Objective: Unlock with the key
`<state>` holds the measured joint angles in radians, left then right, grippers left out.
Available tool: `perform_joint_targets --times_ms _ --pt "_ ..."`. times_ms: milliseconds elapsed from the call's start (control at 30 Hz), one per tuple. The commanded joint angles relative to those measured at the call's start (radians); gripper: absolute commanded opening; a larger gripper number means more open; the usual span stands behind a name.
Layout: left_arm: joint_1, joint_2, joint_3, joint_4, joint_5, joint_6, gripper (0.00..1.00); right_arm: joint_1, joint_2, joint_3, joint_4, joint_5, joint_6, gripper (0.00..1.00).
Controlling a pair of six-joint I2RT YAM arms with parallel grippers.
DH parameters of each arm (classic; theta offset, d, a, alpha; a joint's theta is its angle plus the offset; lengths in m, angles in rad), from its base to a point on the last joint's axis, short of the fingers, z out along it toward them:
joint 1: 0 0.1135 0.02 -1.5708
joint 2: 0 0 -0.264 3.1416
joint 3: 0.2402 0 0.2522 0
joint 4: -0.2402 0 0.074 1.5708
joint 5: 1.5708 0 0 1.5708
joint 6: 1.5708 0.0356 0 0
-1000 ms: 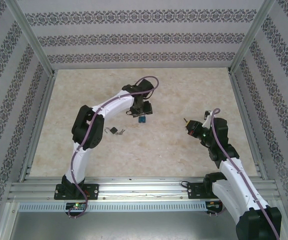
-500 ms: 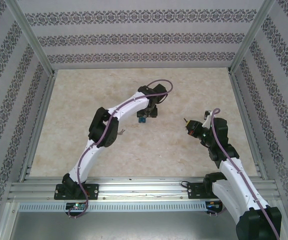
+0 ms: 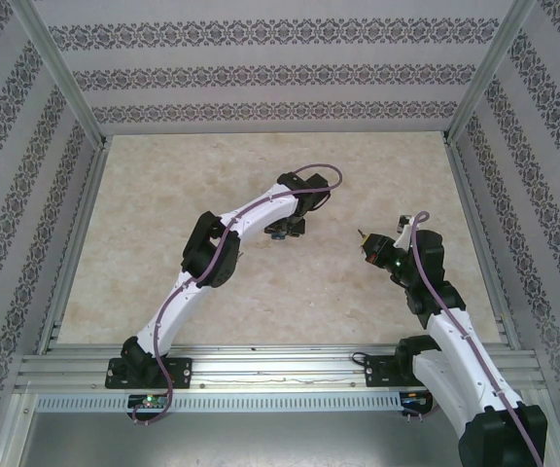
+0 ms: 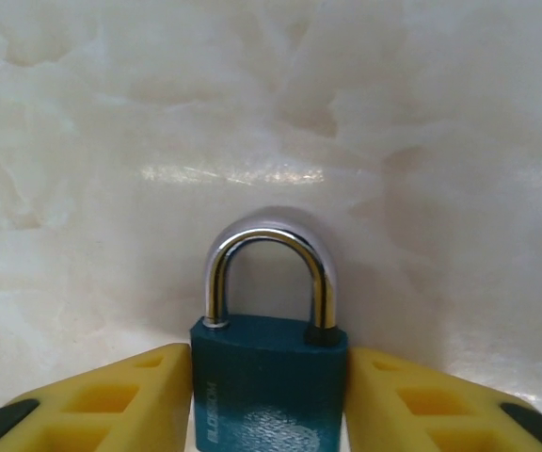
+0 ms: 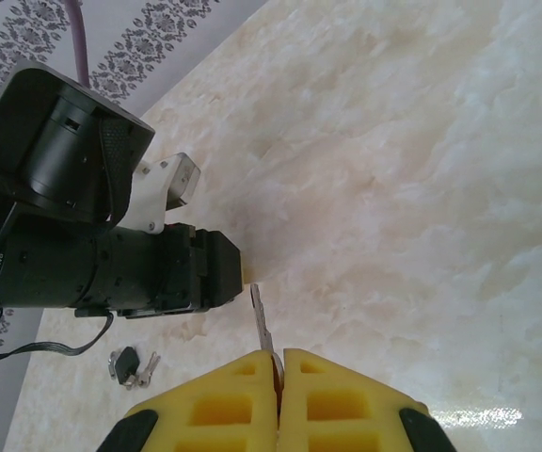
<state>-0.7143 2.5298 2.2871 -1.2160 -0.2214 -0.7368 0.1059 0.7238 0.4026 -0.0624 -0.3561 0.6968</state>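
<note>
The blue padlock (image 3: 278, 235) is lying crosswise to the key, so my left gripper should gently open, grab the padlock's body (image 4: 269, 386) and turn the padlock's base to point toward the key.
A blue padlock (image 4: 269, 377) with a chrome shackle (image 4: 269, 273) lies on the marble table top. My left gripper (image 4: 269, 400) is shut on its body, one yellow finger (image 4: 111, 405) pressed to each side. From above, the left gripper (image 3: 285, 230) sits mid-table with a bit of the blue padlock (image 3: 276, 234) showing under it. My right gripper (image 5: 278, 363) is shut on the key (image 5: 263, 320), whose blade sticks out forward toward the left arm's wrist (image 5: 111, 264). In the top view the right gripper (image 3: 366, 240) hovers to the right of the left one, apart from it.
A small black padlock with a bunch of keys (image 5: 130, 365) lies on the table beyond the left arm. Patterned walls and an aluminium frame (image 3: 76, 97) enclose the table; the rail (image 3: 280, 365) with the arm bases runs along the near edge.
The left arm has come down onto the blue padlock, and its jaws have closed in on the body. The right arm has kept still with the key.
</note>
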Motion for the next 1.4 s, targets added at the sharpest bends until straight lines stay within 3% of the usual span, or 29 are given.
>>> perform_joint_targets --times_ms 0,133,500,733,1100,1367 --pt "-0.007 0.037 0.000 -0.018 0.047 0.016 0.39 -0.018 -0.019 -0.013 0.021 0.008 -0.002 0.00" --pt "0.000 0.031 -0.029 0.011 0.090 0.023 0.25 -0.026 -0.035 -0.015 0.014 0.008 -0.002 0.00" --pt "0.034 -0.136 -0.218 0.192 0.189 0.020 0.23 -0.034 -0.040 -0.027 0.031 0.005 0.021 0.00" --pt "0.039 -0.161 -0.241 0.188 0.175 0.023 0.44 -0.034 -0.034 -0.028 0.041 0.001 0.031 0.00" --pt "0.012 -0.158 -0.176 0.090 0.016 0.056 0.47 -0.034 -0.036 -0.032 0.047 -0.003 0.033 0.00" --pt "-0.005 -0.156 -0.188 0.087 -0.019 0.086 0.49 -0.034 -0.032 -0.037 0.058 -0.009 0.036 0.00"
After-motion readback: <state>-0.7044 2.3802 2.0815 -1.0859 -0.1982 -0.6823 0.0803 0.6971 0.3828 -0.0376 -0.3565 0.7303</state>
